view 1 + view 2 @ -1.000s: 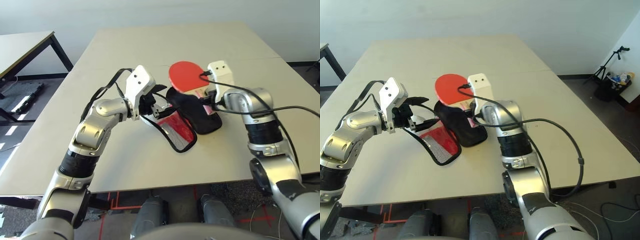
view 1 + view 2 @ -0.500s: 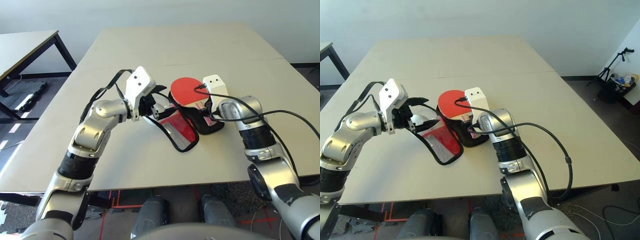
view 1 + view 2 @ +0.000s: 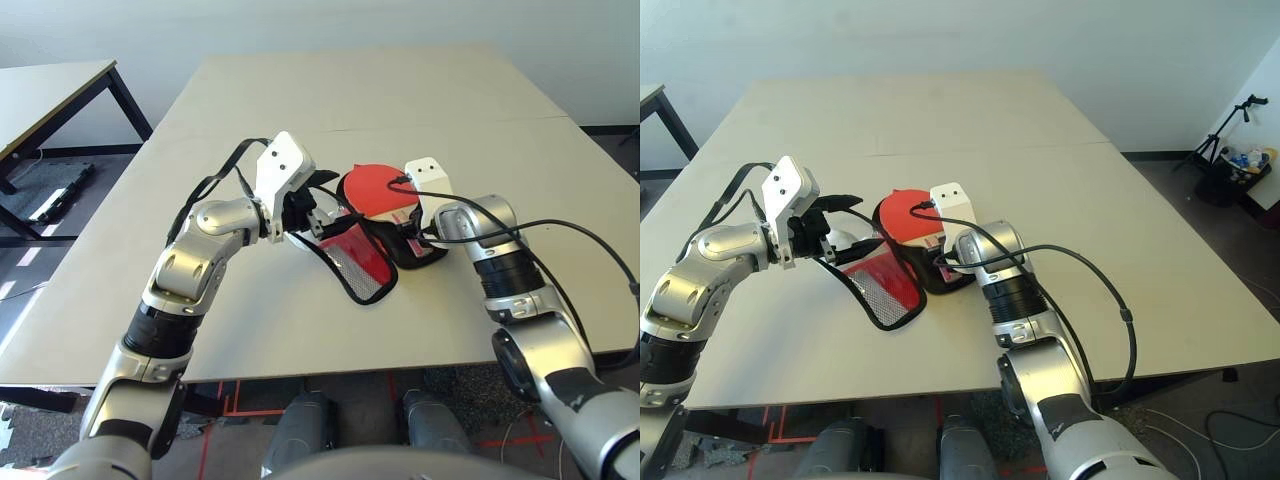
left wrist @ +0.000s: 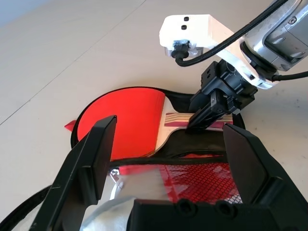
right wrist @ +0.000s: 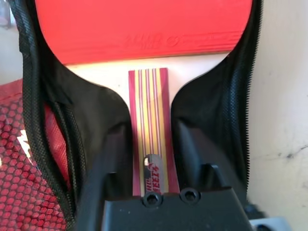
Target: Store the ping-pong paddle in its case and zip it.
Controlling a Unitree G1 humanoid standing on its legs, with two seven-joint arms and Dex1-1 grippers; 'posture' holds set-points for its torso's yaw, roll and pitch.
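The robot's left gripper is reaching over the inside of the flap (image 3: 360,258), so the robot should move back behind the flap's outer edge (image 3: 338,277) before it folds the flap over the paddle.
The ping-pong paddle (image 3: 376,187) lies flat in the open case (image 3: 418,250), red face up and pointing away from me, its striped wooden handle (image 5: 149,120) over the black lining. My right gripper (image 5: 153,132) stands open, one finger on each side of the handle. The case's red mesh flap (image 3: 356,262) with black edging is folded out toward my left. Just over that flap's inner edge, my left gripper (image 4: 169,130) is open wide and holds nothing.
The beige table (image 3: 300,100) has bare room on all sides of the case, and a seam runs across it behind the paddle. A second table (image 3: 50,90) stands off to the far left. Black cables loop from both wrists.
My right arm has drawn the paddle back and down, so its face now lies within the case's outline. The right fingers have parted from the handle. My left gripper has hardly moved.
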